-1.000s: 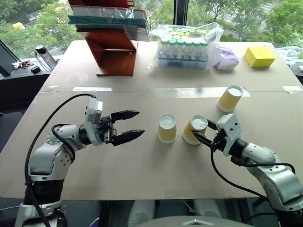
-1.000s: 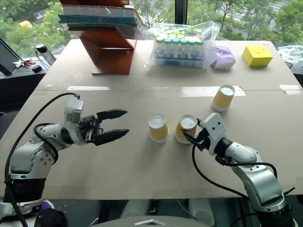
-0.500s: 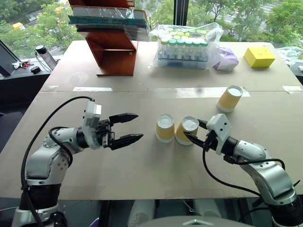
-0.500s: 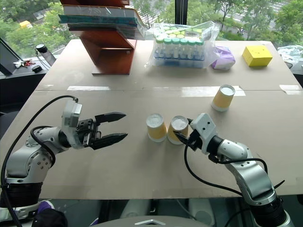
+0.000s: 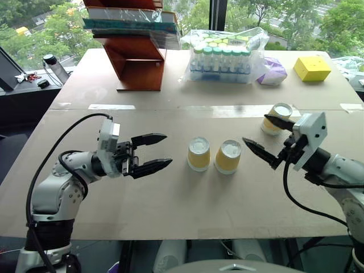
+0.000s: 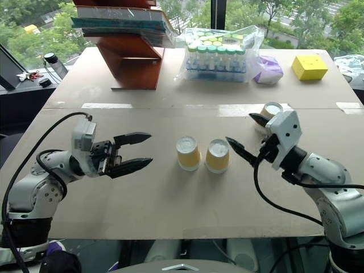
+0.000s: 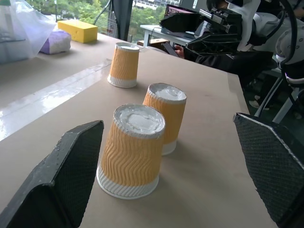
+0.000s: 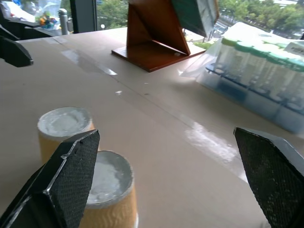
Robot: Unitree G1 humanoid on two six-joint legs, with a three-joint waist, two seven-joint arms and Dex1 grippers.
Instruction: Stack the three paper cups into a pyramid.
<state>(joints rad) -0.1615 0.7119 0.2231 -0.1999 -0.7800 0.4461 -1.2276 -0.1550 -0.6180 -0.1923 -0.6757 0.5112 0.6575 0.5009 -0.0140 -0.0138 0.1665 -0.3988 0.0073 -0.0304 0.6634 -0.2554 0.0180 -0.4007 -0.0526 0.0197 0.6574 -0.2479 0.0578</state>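
My gripper will lower the third cup, and the cup will rest across both of the paired cups' closed tops and stay standing, because a narrow gap (image 5: 214, 151) separates those tops.
Two yellow paper cups (image 5: 199, 153) (image 5: 228, 157) stand upside down, close side by side, at the middle of the table. The third cup (image 5: 280, 115) stands upside down further back on the right, partly behind a finger of my right gripper. My right gripper (image 5: 255, 129) hovers open above the table between that cup and the pair, holding nothing. My left gripper (image 5: 168, 149) is open and level to the left of the pair, pointing at them, empty. In the left wrist view all three cups (image 7: 132, 151) (image 7: 165, 116) (image 7: 124, 64) line up ahead of its fingers (image 7: 71, 166).
A red-brown stand (image 5: 139, 62) with books is at the back left, and a bag of capped tubes (image 5: 224, 57) at the back middle. A purple pouch (image 5: 272, 73) and a yellow box (image 5: 311, 67) lie at the back right. A tape strip (image 5: 199, 109) crosses the table.
My right gripper opened, let go of the right cup of the pair, and rose away to the right. That cup now stands beside the other. The left gripper stayed still.
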